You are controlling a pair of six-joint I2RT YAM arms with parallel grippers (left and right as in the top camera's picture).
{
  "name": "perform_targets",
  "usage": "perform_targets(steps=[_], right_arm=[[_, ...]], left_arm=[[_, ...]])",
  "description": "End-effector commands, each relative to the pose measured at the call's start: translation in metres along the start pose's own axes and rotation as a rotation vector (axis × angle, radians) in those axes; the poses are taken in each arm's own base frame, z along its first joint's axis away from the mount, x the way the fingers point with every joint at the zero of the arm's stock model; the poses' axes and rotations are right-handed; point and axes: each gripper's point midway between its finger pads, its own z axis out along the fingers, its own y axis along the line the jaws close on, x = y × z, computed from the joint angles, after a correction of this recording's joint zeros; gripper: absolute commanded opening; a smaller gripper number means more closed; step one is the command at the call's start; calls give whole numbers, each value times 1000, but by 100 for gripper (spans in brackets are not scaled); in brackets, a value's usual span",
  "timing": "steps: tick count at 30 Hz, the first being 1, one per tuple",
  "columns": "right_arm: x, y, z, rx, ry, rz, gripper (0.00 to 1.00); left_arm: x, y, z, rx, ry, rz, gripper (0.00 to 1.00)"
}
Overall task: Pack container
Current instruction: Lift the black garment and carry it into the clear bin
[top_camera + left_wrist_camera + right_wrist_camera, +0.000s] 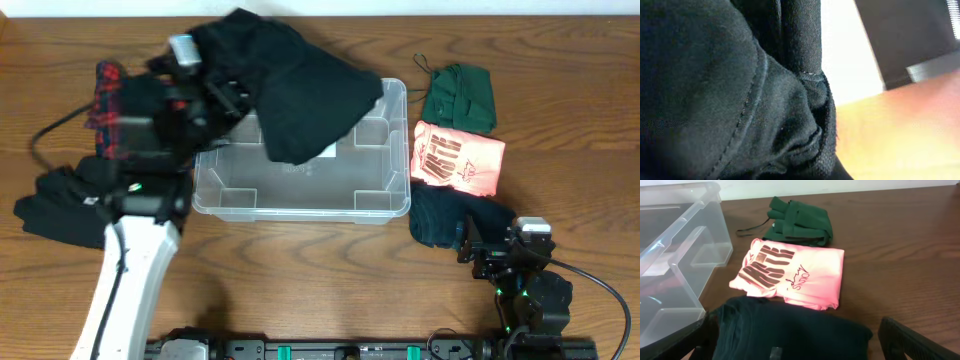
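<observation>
The black garment's loose end dangles over the container's empty bottom, so I should keep moving my left gripper inward and down until the whole garment is inside.
The clear container stands mid-table, and its wall also shows in the right wrist view. My left gripper is shut on a black garment, lifted and draped over the container's back left part. In the left wrist view the black garment's fabric covers the left and middle of the frame and hides the fingers. My right gripper stands open near the front right, its fingers well above the table, by a folded dark garment.
A pink printed shirt and a dark green garment lie right of the container. A red plaid garment and another black garment lie left of it, partly under my left arm.
</observation>
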Motion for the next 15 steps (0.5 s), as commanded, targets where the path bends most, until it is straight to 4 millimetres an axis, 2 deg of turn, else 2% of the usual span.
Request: perform_targets(steps=[1, 6, 15], right_arm=[[1, 1, 0, -6, 0, 9, 99], [1, 1, 0, -6, 0, 10, 99], [1, 1, 0, -6, 0, 10, 99]], left_arm=[[-19, -3, 3, -80, -162, 47, 6], [5, 27, 18, -243, -165, -4, 6], [69, 62, 63, -343, -4, -44, 5]])
